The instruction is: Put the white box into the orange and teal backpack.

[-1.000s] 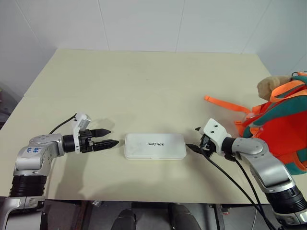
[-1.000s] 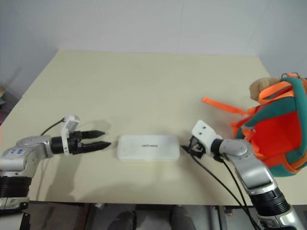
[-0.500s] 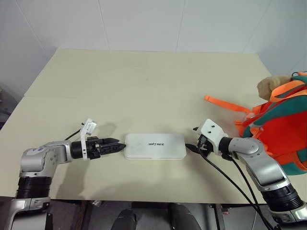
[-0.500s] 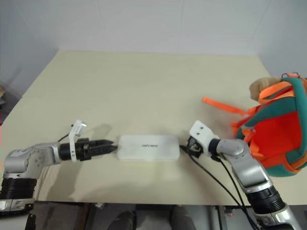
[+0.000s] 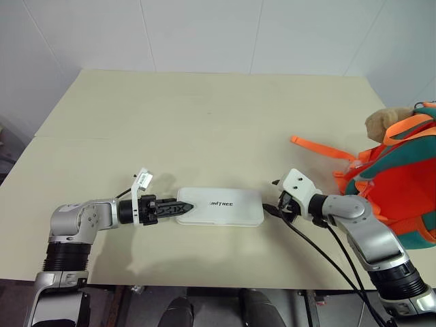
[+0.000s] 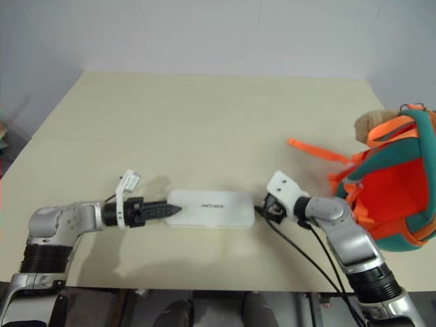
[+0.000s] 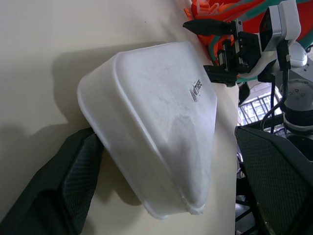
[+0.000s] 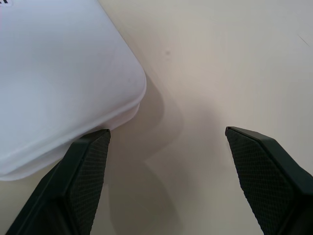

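The white box's end (image 7: 132,142) lies at a slant across the left gripper's open fingers, so the robot should line that gripper up square with the box and grip its top and bottom side (image 5: 193,196).
The white box (image 5: 219,206) lies flat near the table's front edge, lettering up. My left gripper (image 5: 178,206) is open with its black fingers on either side of the box's left end; in the left wrist view that rounded end (image 7: 161,127) sits between the two fingers (image 7: 68,181). My right gripper (image 5: 272,197) is open at the box's right end. In the right wrist view one finger (image 8: 88,171) is beside the box's corner (image 8: 63,83). The orange and teal backpack (image 5: 398,184) stands at the table's right edge, its orange inside facing me.
An orange strap (image 5: 320,148) trails from the backpack across the cream table (image 5: 204,122). A tan plush ball (image 5: 381,122) sits on top of the backpack. Black cables (image 5: 320,252) run from my right wrist over the table's front edge.
My left gripper has moved right to the box and rolled, so its fingers now straddle the box's left end. The right gripper and the box have stayed in place.
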Controlling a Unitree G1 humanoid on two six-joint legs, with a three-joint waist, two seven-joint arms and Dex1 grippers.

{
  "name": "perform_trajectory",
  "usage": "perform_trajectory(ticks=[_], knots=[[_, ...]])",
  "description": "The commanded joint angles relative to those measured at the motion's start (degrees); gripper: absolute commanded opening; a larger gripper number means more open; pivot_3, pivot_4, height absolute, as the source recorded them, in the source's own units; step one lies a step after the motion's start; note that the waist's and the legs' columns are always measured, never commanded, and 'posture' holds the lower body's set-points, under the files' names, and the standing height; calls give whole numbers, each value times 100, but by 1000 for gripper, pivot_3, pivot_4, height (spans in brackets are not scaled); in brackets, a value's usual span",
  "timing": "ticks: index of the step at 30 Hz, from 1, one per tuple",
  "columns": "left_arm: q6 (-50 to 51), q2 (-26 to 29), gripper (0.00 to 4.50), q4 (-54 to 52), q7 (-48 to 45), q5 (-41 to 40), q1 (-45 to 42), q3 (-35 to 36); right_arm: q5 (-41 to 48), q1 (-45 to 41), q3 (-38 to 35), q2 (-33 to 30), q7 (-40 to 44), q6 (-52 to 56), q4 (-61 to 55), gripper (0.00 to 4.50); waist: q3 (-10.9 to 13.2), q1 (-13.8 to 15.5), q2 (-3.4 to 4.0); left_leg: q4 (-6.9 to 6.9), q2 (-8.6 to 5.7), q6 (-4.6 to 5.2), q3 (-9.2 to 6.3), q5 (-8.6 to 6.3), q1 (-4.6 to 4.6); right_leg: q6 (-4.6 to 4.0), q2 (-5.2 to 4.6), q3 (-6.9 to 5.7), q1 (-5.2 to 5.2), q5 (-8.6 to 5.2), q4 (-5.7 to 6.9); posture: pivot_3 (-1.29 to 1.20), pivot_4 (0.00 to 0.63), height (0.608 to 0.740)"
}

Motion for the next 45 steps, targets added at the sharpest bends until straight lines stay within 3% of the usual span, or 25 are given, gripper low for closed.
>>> perform_trajectory(ticks=[1,16,19,25,28,38,45], knots=[[46,-120,4474,91,-11,-130,-113,-70,-2,-107,-19,31,36,-95,-160,4500,0,0,0,0,0,0,0,0,0,0,-1,0,0,0,0,0,150,740],[-54,-236,4474,833,-25,-50,-511,-14,-6,-46,-69,9,31,-84,-207,4500,0,-6,0,2,-1,-2,0,1,2,0,0,0,0,0,3,0,150,740],[-16,-235,3859,986,-77,-30,-651,-88,-9,-51,-75,6,32,-90,-208,4500,0,-7,0,2,-2,-3,0,2,2,0,0,0,1,0,3,0,150,740],[-115,-181,2018,1141,-221,37,-798,-304,-7,-13,-110,-14,30,-83,-249,4500,0,-9,-1,-1,-1,-3,0,1,-1,0,0,0,-1,0,-1,0,150,740],[-138,-157,1477,1167,-333,100,-830,-417,-20,6,-130,-15,40,-76,-266,4500,-1,-8,-2,0,-2,-4,0,1,0,0,0,0,1,0,-2,0,150,740],[99,-272,1367,1153,-280,-109,-887,-172,-1,104,-250,-15,20,-94,-449,4500,-1,-7,-2,3,-1,-5,0,2,4,1,0,0,5,0,-1,0,150,740],[768,-428,1343,1216,174,-557,-769,582,358,378,-787,71,-110,105,-990,4500,-1,-8,-2,2,-1,-5,-1,2,3,1,0,0,3,0,1,0,150,740]])
